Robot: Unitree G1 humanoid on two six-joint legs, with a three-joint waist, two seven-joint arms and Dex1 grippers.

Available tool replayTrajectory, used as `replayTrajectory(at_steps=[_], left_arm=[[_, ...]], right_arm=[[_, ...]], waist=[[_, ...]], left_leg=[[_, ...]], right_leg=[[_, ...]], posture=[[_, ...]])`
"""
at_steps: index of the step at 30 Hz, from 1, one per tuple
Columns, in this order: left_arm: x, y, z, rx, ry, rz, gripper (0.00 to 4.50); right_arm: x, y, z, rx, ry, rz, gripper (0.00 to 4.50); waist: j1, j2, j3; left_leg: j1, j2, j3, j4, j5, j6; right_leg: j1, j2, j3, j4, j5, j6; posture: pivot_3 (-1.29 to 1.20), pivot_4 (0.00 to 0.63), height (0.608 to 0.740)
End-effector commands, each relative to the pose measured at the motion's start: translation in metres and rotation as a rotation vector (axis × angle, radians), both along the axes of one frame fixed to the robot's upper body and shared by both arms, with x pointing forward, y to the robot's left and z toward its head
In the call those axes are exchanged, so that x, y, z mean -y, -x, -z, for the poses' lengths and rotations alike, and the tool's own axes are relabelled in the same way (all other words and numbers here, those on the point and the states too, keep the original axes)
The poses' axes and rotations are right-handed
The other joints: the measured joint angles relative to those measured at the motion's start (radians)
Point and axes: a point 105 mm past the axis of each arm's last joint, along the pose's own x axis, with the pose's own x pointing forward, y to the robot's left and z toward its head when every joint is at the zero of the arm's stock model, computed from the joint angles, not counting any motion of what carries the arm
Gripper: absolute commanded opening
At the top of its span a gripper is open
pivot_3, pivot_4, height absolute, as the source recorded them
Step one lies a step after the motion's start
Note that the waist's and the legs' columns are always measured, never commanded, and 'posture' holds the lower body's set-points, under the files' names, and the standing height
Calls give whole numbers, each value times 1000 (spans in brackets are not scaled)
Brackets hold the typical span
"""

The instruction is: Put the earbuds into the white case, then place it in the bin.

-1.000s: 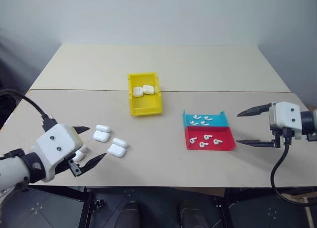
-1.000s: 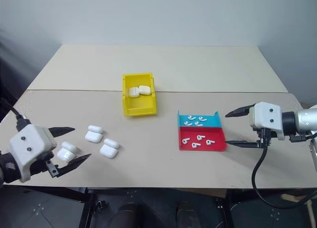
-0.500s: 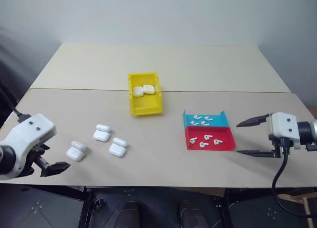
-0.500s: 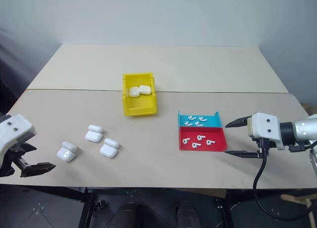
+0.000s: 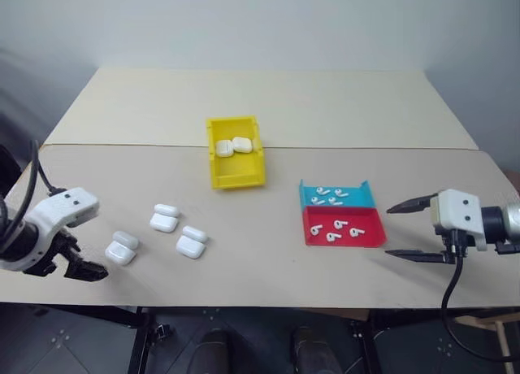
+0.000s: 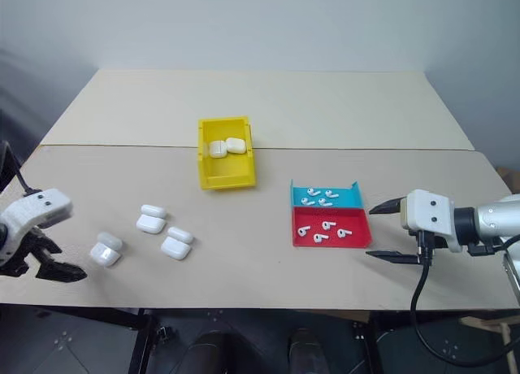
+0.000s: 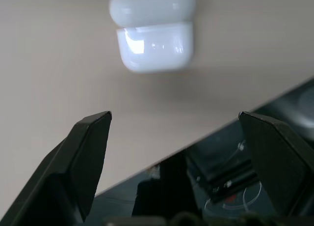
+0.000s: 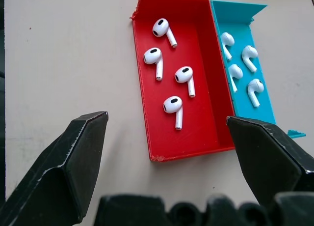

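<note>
The nearest white case's body [image 5: 119,254] faces my open fingers with its lid beyond, so my left gripper keeps going forward and closes on the body's sides [image 7: 122,50].
Several white earbuds [image 8: 172,105] lie in the red tray [image 5: 371,238] and the blue tray [image 5: 361,199]. Three white cases rest on the table's left front. The nearest white case [image 5: 123,248] shows as two rounded halves, seen close in the left wrist view [image 7: 153,45]. My left gripper [image 7: 174,116] is open and empty, pointing down at the table's front edge just left of that case. My right gripper [image 5: 390,232] is open and empty, just right of the red tray, aimed at it. The yellow bin [image 5: 234,177] stands mid-table with two white cases [image 5: 232,145] inside.
The red and blue trays sit side by side, right of centre. A seam [image 5: 366,147] crosses the table beneath the bin. The table's front edge [image 5: 244,307] runs just beyond my left gripper.
My left gripper swung from above the cases out to the left front edge and tipped downward. My right gripper sank slightly beside the red tray. Both stayed open.
</note>
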Motion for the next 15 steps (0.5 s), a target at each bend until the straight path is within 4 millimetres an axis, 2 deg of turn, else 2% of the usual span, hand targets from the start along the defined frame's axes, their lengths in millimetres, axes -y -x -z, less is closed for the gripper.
replayTrajectory(at_steps=[1, 9, 15], left_arm=[[-8, -9, 2, 7, -32, -47, 4500], [1, -21, 13, -28, 15, -65, 4500], [3, -23, 24, -65, 15, -68, 4500]], right_arm=[[2, -1, -16, 52, 9, 8, 4468], [2, -2, -15, 56, 14, 9, 4468], [1, -1, -15, 51, 20, 4, 4468]], waist=[[0, -1, 0], [0, -1, 0], [-3, -1, 0]], left_leg=[[0, 0, 0, 1, 0, 0], [-1, 0, 0, 1, 0, 0], [-1, 0, 0, 2, 0, 0]], right_leg=[[0, 0, 0, 0, 0, 0], [0, 0, 0, 0, 0, 0], [0, 0, 0, 0, 0, 1]], posture=[[0, 150, 740], [0, 150, 740], [0, 150, 740]])
